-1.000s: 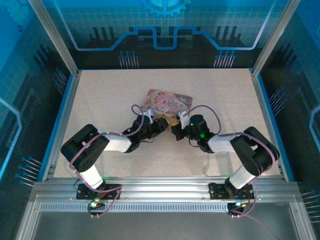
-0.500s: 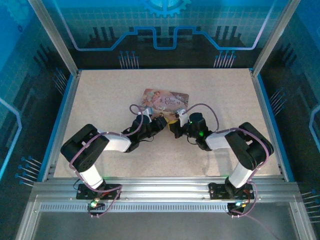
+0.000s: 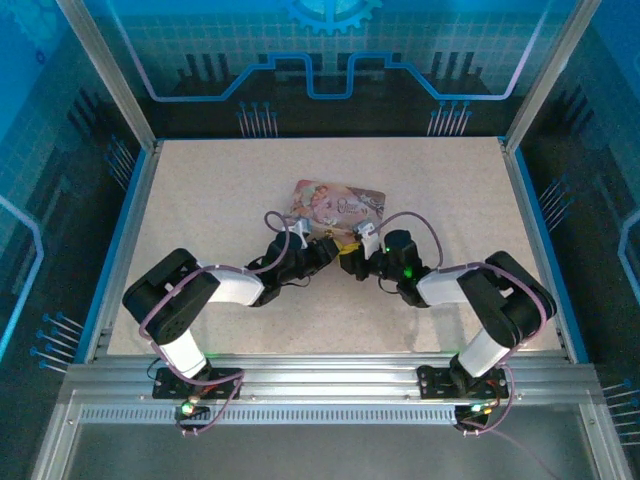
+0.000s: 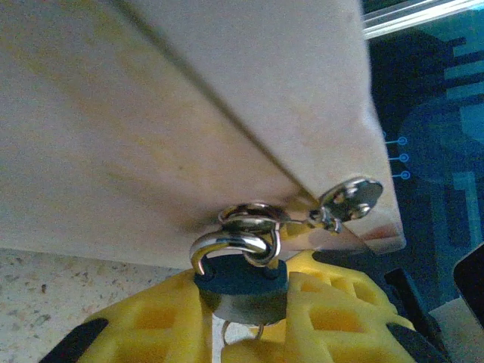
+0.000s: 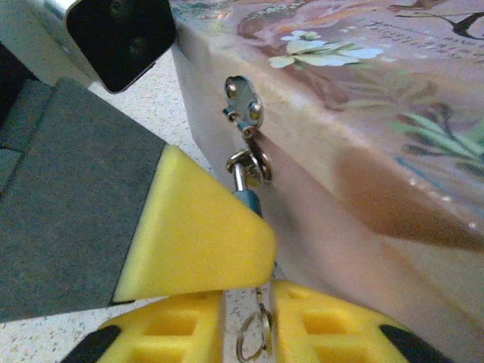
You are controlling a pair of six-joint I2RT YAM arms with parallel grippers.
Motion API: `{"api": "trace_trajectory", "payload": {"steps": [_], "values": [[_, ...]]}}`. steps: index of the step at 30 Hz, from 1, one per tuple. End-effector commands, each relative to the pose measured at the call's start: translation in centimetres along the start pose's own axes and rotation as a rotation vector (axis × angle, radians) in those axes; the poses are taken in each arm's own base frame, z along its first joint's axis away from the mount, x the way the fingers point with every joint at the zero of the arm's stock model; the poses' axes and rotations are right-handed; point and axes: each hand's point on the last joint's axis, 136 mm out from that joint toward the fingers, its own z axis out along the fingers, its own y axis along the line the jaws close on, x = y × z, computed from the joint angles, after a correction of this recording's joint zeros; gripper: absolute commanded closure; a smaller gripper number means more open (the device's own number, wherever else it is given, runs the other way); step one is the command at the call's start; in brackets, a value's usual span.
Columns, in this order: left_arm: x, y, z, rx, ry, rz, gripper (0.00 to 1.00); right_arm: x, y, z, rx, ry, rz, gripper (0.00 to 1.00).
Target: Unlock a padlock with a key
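The key's ring is deep between the fingers of my right gripper. Next, my right gripper moves back a little and pinches the key's head with the ends of its fingers.
The tiny blue padlock sits between the yellow pads of my left gripper, which is shut on its body. Its silvery shackle hooks through the ring of the pink tin's hasp, and one end of the shackle stands free above the body. From the right wrist, a sliver of the padlock shows behind the left gripper's finger. A thin key with its ring hangs below the padlock, in the narrow gap of my right gripper, whose fingers stand slightly apart. Both grippers, left and right, meet at the tin's near edge.
The flat pink picture-printed tin lies mid-table on the speckled tabletop. Its side wall runs close along my right gripper. Blue rails and glass walls border the table.
The right gripper nudged left towards the padlock half a second ago and has since come back slightly right. The left gripper has also shifted slightly left and then back right, still shut on the padlock.
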Motion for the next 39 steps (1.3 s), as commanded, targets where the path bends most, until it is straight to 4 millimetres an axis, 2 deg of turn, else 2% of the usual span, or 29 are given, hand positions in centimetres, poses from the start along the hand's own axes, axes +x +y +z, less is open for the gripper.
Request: {"api": "trace_trajectory", "payload": {"steps": [1,5,13,19,26,39], "values": [[2.0,-1.7,0.6,0.065,0.088,-0.007,0.88,-2.1,0.5,-0.8,-0.013,-0.078,-0.056,0.71],[1.9,-1.6,0.6,0.060,0.085,-0.006,0.88,-1.1,0.4,-1.8,0.005,-0.059,-0.053,0.62],[1.8,-1.7,0.7,0.061,0.082,-0.004,0.88,1.1,0.1,-4.3,0.055,-0.028,-0.020,0.51],[1.7,-1.9,0.7,0.066,0.082,-0.005,0.88,2.1,0.6,-5.3,0.036,-0.010,0.011,0.53],[1.8,-2.1,0.6,0.070,0.083,-0.004,0.88,2.4,1.0,-4.7,0.017,0.002,0.012,0.64],[1.7,-2.3,0.5,0.074,0.085,-0.003,0.88,1.1,0.6,-2.2,0.009,-0.016,0.015,0.66]]}}
